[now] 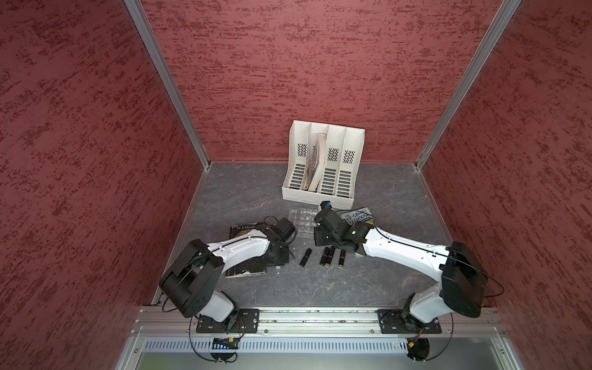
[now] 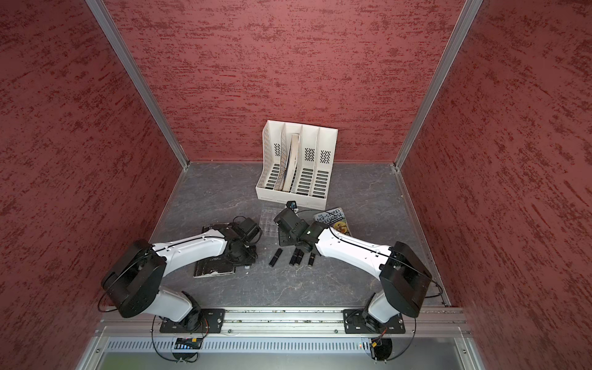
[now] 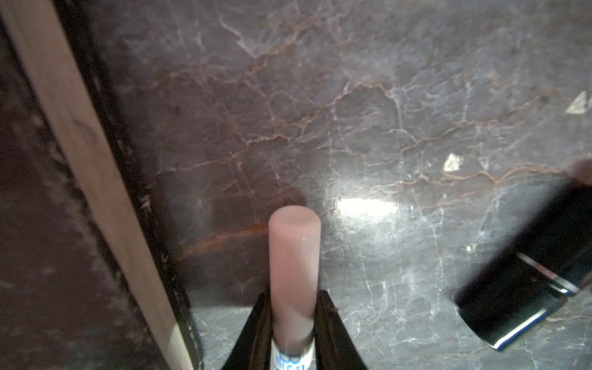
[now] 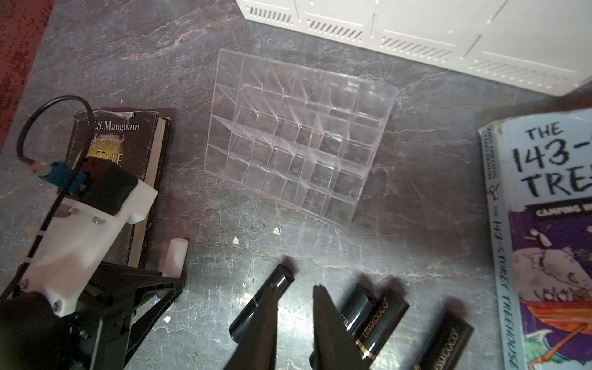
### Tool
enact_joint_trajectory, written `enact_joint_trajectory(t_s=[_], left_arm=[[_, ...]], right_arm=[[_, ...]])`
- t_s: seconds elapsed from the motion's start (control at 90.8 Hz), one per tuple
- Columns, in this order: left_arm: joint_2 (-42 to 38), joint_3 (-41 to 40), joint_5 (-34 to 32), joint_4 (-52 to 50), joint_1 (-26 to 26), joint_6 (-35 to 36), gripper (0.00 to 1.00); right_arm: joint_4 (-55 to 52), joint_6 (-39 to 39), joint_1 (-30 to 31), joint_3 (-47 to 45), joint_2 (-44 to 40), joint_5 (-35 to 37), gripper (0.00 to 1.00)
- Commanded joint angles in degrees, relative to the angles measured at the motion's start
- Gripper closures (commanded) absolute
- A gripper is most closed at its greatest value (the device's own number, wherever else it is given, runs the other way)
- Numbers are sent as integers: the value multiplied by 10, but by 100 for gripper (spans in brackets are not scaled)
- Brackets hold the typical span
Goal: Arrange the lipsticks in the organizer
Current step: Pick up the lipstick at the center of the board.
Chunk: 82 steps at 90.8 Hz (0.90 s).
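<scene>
Next, my right gripper grabs the lipstick's loose end and brings it upright over the organizer, because the white lipstick lies level in my left gripper with one end free.
My left gripper is shut on the white lipstick, which sticks out past the fingertips just above the table. It hangs beside the edge of a dark book. The right wrist view shows the same tube in that gripper. Several black lipsticks lie on the table: one alone, a touching pair and one more. My right gripper hovers over them, between the lone tube and the pair. Its fingers are drawn close with nothing between them. The clear organizer lies beyond with every cell empty.
A white file rack holding a book stands at the back wall. The dark Maugham book lies left of the organizer, under my left arm. A blue paperback lies to its right. Small paper scraps dot the table.
</scene>
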Motion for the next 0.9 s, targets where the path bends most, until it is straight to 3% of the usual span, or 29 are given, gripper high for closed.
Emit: enact_joint_trajectory(t_s=[0.0,0.132,0.298,0.463,0.893], left_arm=[[-5,11,-12,-14,-6,6,82],[-71,34,-29,4,-7,24,82],[-162,20,-78,149,-64,107,81],[-182,12,-154,193,-107,157,81],[-235,-42,-178,275,-158,176,81]], right_arm=[[-2,7,3,20,6,-34,77],[-11,35,-31,26,-11,-149,72],[-20,83,-83,61,-29,-275,59],[-53,104,-85,122,-16,-266,53],[-54,114,-75,156,3,-251,59]])
